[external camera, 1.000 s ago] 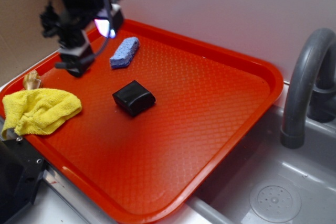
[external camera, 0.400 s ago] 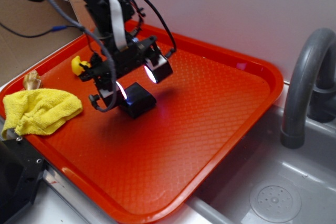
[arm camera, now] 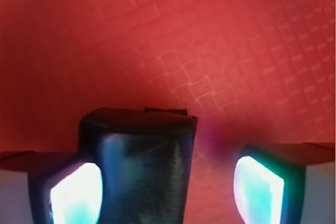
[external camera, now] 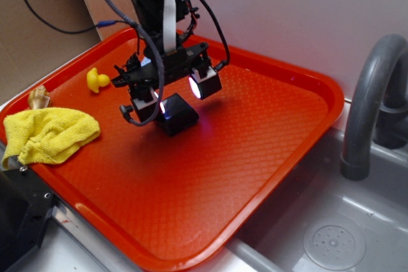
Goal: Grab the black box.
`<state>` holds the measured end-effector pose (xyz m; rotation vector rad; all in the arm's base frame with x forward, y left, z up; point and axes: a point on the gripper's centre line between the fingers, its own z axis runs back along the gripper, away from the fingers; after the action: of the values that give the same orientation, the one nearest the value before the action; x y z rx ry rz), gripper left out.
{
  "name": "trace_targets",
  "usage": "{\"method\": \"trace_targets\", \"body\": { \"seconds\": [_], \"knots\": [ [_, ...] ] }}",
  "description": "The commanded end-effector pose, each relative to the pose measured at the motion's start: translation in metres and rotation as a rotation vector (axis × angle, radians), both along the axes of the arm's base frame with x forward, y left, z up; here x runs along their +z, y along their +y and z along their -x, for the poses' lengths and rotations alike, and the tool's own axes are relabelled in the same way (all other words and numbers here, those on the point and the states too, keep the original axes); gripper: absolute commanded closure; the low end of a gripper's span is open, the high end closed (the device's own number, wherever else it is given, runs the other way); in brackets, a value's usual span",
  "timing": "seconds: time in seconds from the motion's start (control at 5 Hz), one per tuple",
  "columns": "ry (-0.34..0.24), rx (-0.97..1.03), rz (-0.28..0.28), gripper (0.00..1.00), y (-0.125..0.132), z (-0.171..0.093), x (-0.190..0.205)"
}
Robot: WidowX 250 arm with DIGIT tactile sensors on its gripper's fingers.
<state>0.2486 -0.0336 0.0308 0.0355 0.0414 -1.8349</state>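
The black box (external camera: 179, 115) is up against the finger nearest the yellow cloth, away from the middle of the gap. I should move my gripper toward the yellow cloth (external camera: 52, 134) before I close it.
The black box (external camera: 179, 118) is a small glossy block lying near the middle of the red tray (external camera: 255, 144). My gripper (external camera: 177, 97) has come down over it and is open, with one lit finger on each side. In the wrist view the black box (arm camera: 139, 166) fills the left part of the gap of the gripper (arm camera: 168, 192). It sits against the left pad (arm camera: 76, 195). Bare tray shows between the box and the right pad (arm camera: 260, 192).
A crumpled yellow cloth (external camera: 54, 133) lies on the tray's left edge, with a small brown object (external camera: 38, 98) behind it. A yellow toy duck (external camera: 97, 79) sits at the back left. A grey faucet (external camera: 370, 106) and sink basin (external camera: 338, 234) are to the right.
The gripper has swung from the tray's back left corner down to the black box and now straddles it. The box sits slightly further right than before.
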Motion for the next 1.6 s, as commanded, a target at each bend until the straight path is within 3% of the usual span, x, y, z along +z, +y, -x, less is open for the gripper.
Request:
{"method": "trace_targets", "body": {
  "seconds": [0.0, 0.2, 0.4, 0.8, 1.0, 1.2, 1.4],
  "knots": [
    [-0.044, 0.147, -0.04, 0.0, 0.015, 0.026, 0.063],
    [-0.095, 0.192, -0.018, 0.0, 0.019, 0.026, 0.09],
    [-0.069, 0.178, -0.033, 0.0, 0.015, 0.029, 0.078],
    [0.001, 0.07, 0.007, 0.0, 0.001, 0.041, 0.042],
    [0.026, 0.045, -0.013, 0.0, -0.001, 0.051, 0.026],
    [0.019, 0.038, -0.014, 0.0, -0.009, 0.049, 0.008],
    [0.04, 0.046, -0.03, 1.0, -0.008, 0.047, 0.002]
  ]
}}
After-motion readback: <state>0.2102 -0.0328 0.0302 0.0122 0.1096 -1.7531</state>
